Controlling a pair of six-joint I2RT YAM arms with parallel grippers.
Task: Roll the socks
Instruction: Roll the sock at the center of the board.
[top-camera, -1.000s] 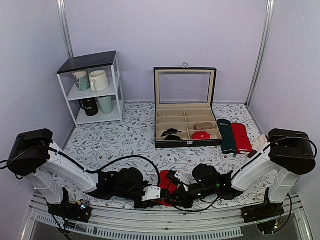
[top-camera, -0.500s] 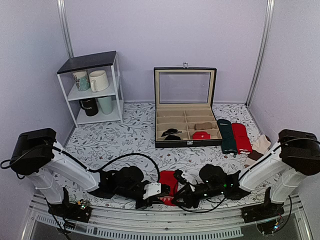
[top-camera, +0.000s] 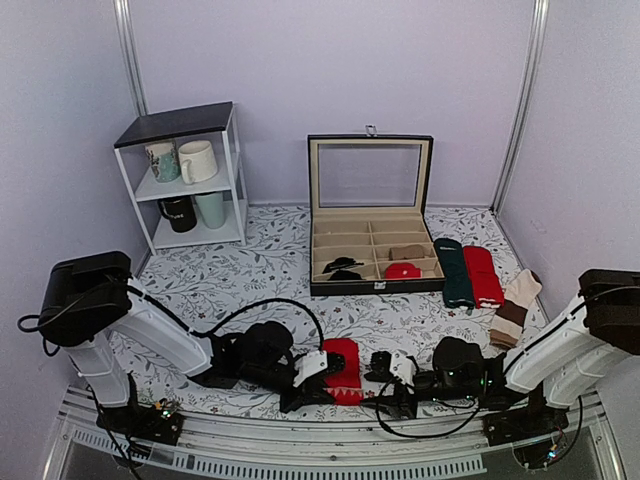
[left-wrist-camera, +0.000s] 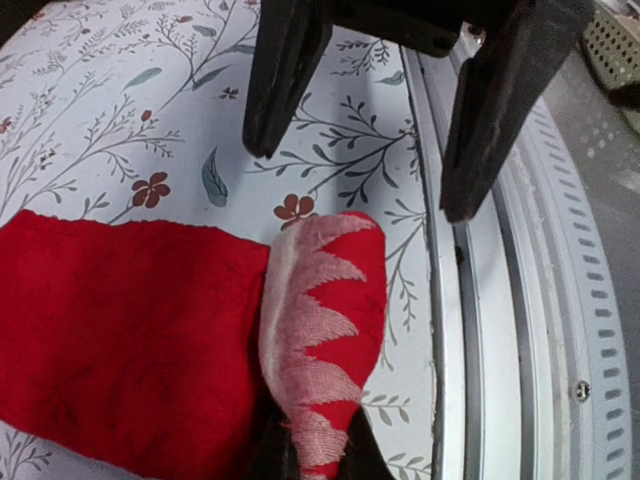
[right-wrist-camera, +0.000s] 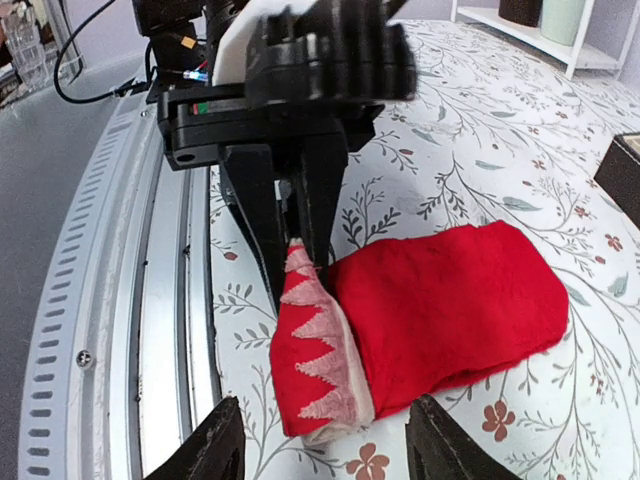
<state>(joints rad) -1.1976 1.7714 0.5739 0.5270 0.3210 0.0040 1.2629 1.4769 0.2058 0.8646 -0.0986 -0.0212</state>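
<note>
My right gripper should first hold the cuff's wide end, as my left gripper is bunching the cuff's tip to a point. My left gripper should take more cloth after that.
The socks lie as a folded bright red bundle near the table's front edge. A cuff end with a pale pink zigzag band sticks up from the bundle. My left gripper is shut on that cuff's tip, and the right wrist view shows its fingers pinching it from above. My right gripper is open just right of the bundle, its fingers either side of the cuff and off the cloth. From above, the left gripper and right gripper face each other across the socks.
An open compartment box stands at the back middle. A dark green sock, a plain red sock and a beige-brown pair lie to its right. A white shelf with mugs stands back left. A metal rail runs along the front edge.
My right gripper has opened, let go of the socks and drawn back to the right. The left gripper has shut on the cuff and shifted slightly right with it.
</note>
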